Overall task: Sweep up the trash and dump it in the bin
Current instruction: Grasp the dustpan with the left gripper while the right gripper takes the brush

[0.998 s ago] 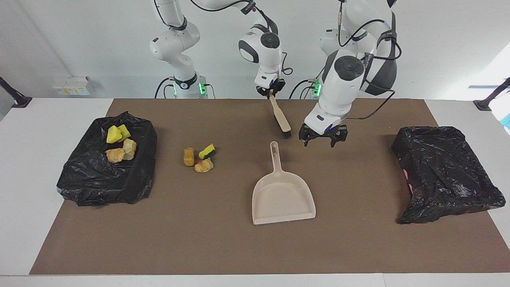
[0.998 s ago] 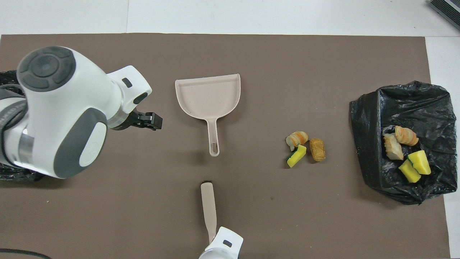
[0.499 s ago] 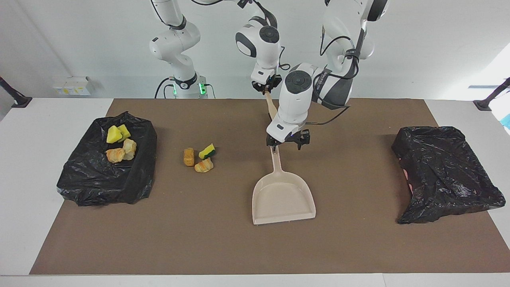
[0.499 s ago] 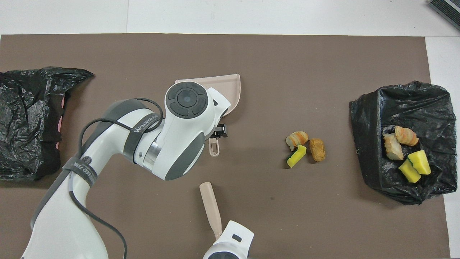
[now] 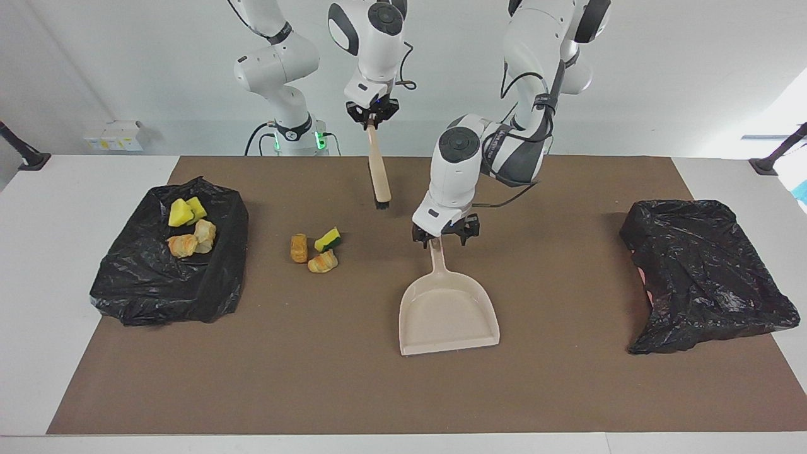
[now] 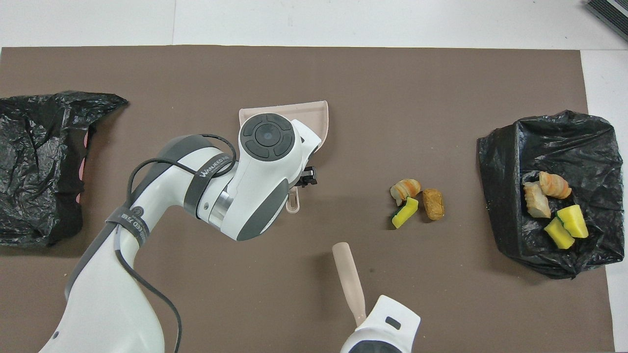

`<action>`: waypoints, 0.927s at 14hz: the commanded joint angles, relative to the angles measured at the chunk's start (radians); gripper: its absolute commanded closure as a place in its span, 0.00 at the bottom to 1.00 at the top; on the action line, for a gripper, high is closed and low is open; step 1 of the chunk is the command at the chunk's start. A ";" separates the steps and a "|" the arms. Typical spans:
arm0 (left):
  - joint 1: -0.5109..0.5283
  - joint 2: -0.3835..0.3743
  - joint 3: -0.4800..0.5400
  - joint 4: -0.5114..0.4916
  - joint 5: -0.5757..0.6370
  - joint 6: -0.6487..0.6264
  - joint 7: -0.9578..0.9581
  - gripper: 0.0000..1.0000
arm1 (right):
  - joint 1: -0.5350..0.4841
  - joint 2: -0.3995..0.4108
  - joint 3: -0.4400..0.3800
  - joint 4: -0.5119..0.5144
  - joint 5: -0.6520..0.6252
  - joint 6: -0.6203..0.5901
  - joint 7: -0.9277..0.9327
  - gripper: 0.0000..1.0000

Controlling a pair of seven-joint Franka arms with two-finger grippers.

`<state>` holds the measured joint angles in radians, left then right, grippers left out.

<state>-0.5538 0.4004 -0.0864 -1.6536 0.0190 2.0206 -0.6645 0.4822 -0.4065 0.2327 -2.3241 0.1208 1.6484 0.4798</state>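
The dustpan's opening (image 5: 450, 349) points away from the trash pieces, so my left gripper needs to take hold of the dustpan's handle (image 5: 437, 258) and turn the dustpan's opening to them before my right gripper sweeps.
Three trash pieces lie on the brown mat: a bread toy (image 5: 298, 248), a yellow-green sponge chunk (image 5: 328, 239) and a striped croissant (image 5: 323, 261); they also show in the overhead view (image 6: 417, 200). Several more lie in the black-bagged bin (image 5: 208, 296) at the right arm's end. The beige dustpan (image 5: 447, 315) lies flat mid-table. My left gripper (image 5: 443, 238) is open, its fingers on either side of the dustpan's handle end (image 5: 437, 252). My right gripper (image 5: 372, 116) is shut on a beige brush (image 5: 378, 170), held in the air, bristles down.
A second crumpled black bag (image 5: 700, 271) lies at the left arm's end of the mat. From overhead the left arm's wrist (image 6: 265, 142) covers much of the dustpan (image 6: 321, 110). The brush (image 6: 349, 277) hangs over bare mat.
The left gripper swung over from beside the dustpan and came down around its handle. The right gripper rose and carried the brush toward the right arm's end, closer to the loose trash.
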 commanded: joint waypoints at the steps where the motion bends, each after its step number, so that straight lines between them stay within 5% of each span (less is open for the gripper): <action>1: -0.015 0.035 0.011 0.011 -0.008 0.044 -0.017 0.00 | -0.161 -0.073 0.008 -0.020 -0.036 -0.022 -0.133 1.00; 4: -0.011 0.038 0.011 0.003 -0.010 0.044 -0.011 0.00 | -0.310 -0.074 0.010 -0.023 -0.143 0.016 -0.252 1.00; 7: -0.018 0.037 0.011 -0.008 -0.013 0.043 -0.010 0.00 | -0.498 -0.020 0.011 -0.031 -0.156 0.177 -0.473 1.00; 8: -0.018 0.037 0.011 -0.006 -0.013 0.038 -0.009 0.16 | -0.554 0.003 0.011 -0.031 -0.173 0.220 -0.537 1.00; 10: -0.018 0.037 0.011 -0.008 -0.013 0.039 -0.009 0.77 | -0.609 0.063 0.011 -0.035 -0.214 0.284 -0.563 1.00; 11: -0.018 0.037 0.011 -0.006 -0.013 0.033 -0.010 1.00 | -0.620 0.093 0.011 -0.046 -0.223 0.319 -0.563 1.00; 13: -0.009 0.037 0.011 -0.003 -0.013 0.026 -0.004 1.00 | -0.628 0.133 0.014 -0.058 -0.224 0.372 -0.554 1.00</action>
<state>-0.5583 0.4375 -0.0859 -1.6558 0.0139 2.0492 -0.6666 -0.1373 -0.3046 0.2289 -2.3727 -0.0806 1.9796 -0.0755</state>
